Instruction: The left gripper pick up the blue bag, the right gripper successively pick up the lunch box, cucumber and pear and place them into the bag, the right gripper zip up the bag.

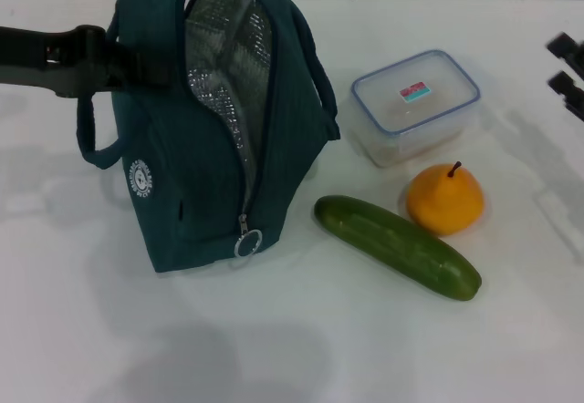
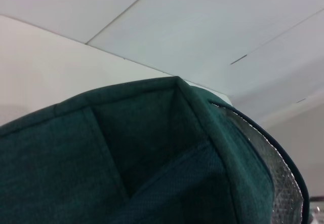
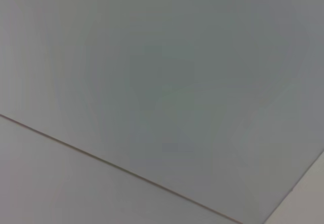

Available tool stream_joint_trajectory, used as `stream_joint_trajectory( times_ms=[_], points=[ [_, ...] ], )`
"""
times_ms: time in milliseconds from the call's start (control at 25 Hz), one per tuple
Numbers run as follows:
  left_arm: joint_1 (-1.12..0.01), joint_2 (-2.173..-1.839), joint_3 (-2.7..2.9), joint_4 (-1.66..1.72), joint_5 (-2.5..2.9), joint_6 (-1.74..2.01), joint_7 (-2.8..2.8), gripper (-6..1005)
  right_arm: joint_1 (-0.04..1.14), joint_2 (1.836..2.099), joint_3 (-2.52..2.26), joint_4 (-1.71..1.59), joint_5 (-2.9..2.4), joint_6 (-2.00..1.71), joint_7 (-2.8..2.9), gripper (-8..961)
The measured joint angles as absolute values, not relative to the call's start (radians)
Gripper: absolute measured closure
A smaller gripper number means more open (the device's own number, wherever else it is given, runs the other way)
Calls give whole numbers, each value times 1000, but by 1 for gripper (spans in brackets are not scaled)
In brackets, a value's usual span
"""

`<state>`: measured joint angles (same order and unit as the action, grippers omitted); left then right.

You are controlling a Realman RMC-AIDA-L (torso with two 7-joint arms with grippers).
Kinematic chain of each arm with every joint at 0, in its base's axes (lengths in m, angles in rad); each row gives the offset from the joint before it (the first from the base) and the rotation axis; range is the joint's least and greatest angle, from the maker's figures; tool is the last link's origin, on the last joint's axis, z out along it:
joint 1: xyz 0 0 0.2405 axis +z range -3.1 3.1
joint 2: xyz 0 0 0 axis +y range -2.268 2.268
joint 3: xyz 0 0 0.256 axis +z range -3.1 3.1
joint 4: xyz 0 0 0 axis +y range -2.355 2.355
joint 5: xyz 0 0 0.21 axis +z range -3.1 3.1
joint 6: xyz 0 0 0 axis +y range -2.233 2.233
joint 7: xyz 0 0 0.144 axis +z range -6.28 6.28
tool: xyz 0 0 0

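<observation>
My open right gripper should stay on its way, because the lunch box's edge (image 1: 474,89) facing it is clear of the pear. It should keep moving toward that edge (image 1: 465,68) until its fingers are on both sides of the edge.
The blue bag (image 1: 205,157) hangs from my left gripper just above the white table, with its zipper open, silver lining showing and the ring pull (image 1: 247,242) hanging low at the front. My left gripper (image 1: 137,64) comes in from the left and is shut on the bag's upper left edge by a handle; the bag's fabric (image 2: 126,168) fills the left wrist view. The lunch box (image 1: 416,104) sits to the right of the bag, lid on. The pear (image 1: 444,199) stands in front of it, and the cucumber (image 1: 397,244) lies slanted beside the pear. My right gripper (image 1: 568,67) is open and empty at the far right edge.
The white table (image 1: 292,348) extends around the objects. The right wrist view shows only a plain grey surface with a seam line (image 3: 126,171).
</observation>
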<state>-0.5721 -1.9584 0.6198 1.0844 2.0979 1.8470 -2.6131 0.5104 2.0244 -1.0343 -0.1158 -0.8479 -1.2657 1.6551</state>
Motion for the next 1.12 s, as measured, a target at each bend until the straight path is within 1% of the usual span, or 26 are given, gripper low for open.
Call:
stream_joint_trajectory(
  times_ms=[240,760,1120],
  points=[
    [-577,-1961,620,1091,2082,1847,-2608,958,611,2028,-1096,-81,-852,-1088,1718,84],
    [-604,-1962,620,1094,2072,1845,-2601,958,733,2028,-1154,-37,-853,-891,1765,84],
    [-615,-1961,618,1094,2071,1843,-2595,958,784,2028,-1155,-17,-850,-849,1772,84]
  ],
)
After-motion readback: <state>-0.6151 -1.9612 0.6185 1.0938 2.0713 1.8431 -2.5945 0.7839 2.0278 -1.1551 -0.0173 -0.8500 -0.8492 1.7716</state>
